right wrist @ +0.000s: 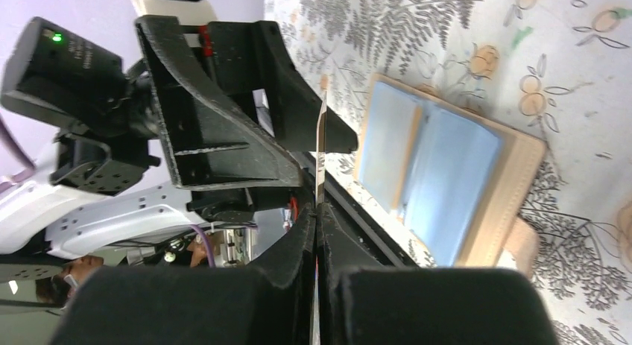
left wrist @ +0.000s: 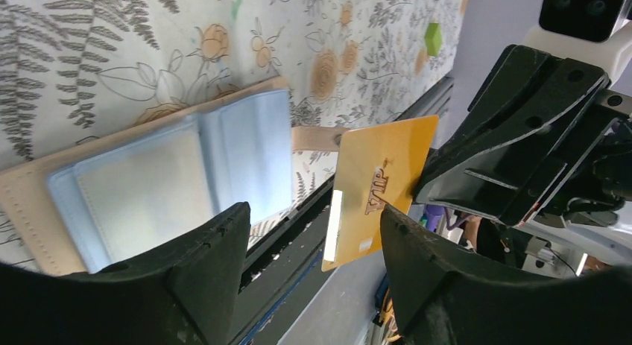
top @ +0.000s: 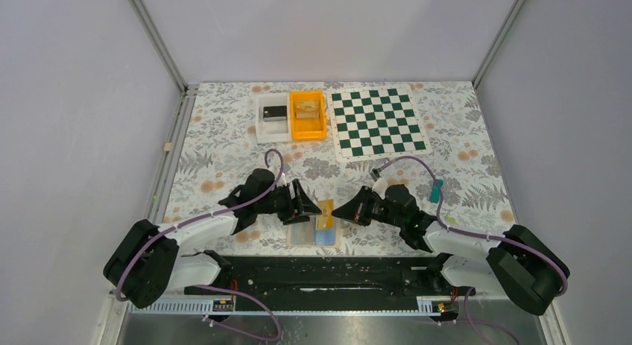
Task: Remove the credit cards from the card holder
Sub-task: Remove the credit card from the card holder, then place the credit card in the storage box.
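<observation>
My right gripper is holding the gold card in midair (left wrist: 384,187). My left gripper should take hold of the card's free edge (left wrist: 333,226) before my right gripper opens.
The card holder (top: 313,235) lies open on the floral table near the front edge, two light-blue panels in a tan border. It also shows in the left wrist view (left wrist: 171,173) and in the right wrist view (right wrist: 440,181). My right gripper (top: 337,212) (right wrist: 318,214) is shut on a gold card (top: 326,212) marked VIP (left wrist: 380,185), held above the holder's right panel and seen edge-on in the right wrist view (right wrist: 321,147). My left gripper (top: 311,206) (left wrist: 313,233) is open and empty, facing the card from the left, a little apart from it.
A white tray (top: 262,127) with a dark object and an orange bin (top: 308,131) stand at the back, next to a green chessboard (top: 376,121). A small green piece (top: 437,187) lies right of the right arm. The black front rail (top: 320,267) runs just below the holder.
</observation>
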Tool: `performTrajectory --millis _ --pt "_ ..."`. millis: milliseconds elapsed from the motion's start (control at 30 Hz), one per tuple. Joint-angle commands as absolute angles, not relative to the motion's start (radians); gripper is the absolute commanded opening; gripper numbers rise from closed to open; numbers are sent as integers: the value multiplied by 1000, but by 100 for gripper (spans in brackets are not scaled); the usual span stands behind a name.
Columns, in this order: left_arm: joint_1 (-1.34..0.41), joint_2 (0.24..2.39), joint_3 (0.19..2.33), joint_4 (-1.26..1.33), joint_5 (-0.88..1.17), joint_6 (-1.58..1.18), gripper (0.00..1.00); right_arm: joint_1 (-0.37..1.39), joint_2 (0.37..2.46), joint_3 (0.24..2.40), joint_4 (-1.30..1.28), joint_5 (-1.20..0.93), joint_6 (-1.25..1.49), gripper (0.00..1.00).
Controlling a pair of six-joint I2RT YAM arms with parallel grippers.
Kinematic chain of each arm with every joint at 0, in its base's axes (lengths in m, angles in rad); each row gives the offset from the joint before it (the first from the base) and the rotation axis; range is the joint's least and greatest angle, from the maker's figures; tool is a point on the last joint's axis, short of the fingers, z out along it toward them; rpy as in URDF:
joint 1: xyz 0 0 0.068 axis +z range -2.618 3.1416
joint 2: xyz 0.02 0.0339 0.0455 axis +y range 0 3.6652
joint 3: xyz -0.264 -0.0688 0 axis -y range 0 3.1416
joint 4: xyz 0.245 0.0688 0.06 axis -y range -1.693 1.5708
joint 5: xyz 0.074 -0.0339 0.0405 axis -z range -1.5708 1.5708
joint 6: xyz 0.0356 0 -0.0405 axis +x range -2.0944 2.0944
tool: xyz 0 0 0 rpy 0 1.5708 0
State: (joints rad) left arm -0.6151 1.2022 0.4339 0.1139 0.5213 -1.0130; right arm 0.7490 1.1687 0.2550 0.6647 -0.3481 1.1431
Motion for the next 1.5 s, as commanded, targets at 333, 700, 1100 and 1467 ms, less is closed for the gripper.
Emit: performTrajectory --millis 333,700,1100,1467 --pt "-651 1123 404 425 612 -1141 36 744 1095 264 728 -340 1181 0" --pt "-650 1042 452 292 614 -1073 0 719 932 394 341 -367 817 28" --pt "-650 1076 492 221 778 -958 0 617 984 641 24 -707 536 48" --pt "-665 1068 545 100 907 -856 0 605 1178 750 9 -971 476 56"
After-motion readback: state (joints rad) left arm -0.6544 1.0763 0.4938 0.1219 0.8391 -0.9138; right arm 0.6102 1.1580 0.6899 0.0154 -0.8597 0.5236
